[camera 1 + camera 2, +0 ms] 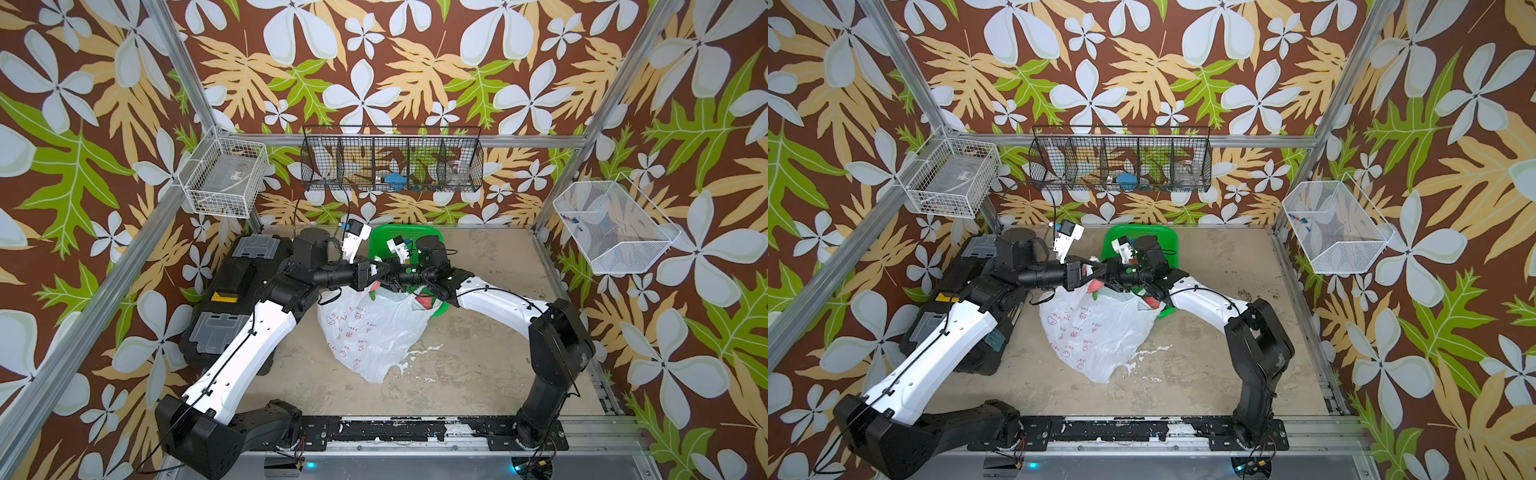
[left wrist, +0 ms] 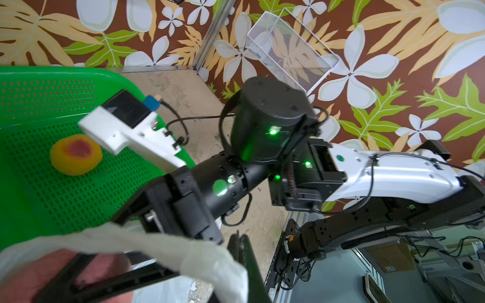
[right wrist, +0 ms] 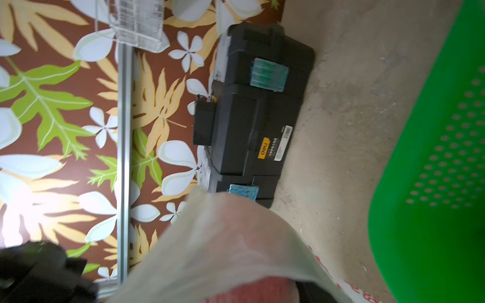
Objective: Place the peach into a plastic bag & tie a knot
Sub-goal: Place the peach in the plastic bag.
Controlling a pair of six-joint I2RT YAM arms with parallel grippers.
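Observation:
I should pull the bag's handle strip (image 2: 177, 252) to the left with my left gripper and open the bag's opening, because the bag's film hangs over the pink-red peach (image 3: 245, 227) at my right gripper's fingers.
The white plastic bag (image 1: 374, 332) with red icons lies mid-table, its mouth lifted against the green basket (image 1: 397, 235). My left gripper (image 1: 374, 271) is shut on a white handle strip (image 2: 210, 259) of the bag. My right gripper (image 1: 386, 276) faces it; its black fingers (image 2: 105, 278) stand apart with a pink-red fruit between them. Bag film (image 3: 223, 249) hides the jaws in the right wrist view. A yellow-orange peach (image 2: 76, 154) with a red blotch lies in the basket. A pink-red fruit (image 1: 376, 287) shows at the bag's mouth. The knot is out of view.
A black toolbox (image 1: 237, 299) stands at the left under my left arm. White wire baskets (image 1: 224, 176) (image 1: 611, 228) hang on the side walls and a black wire rack (image 1: 390, 162) on the back wall. The arms' base rail (image 1: 395, 430) runs along the front edge.

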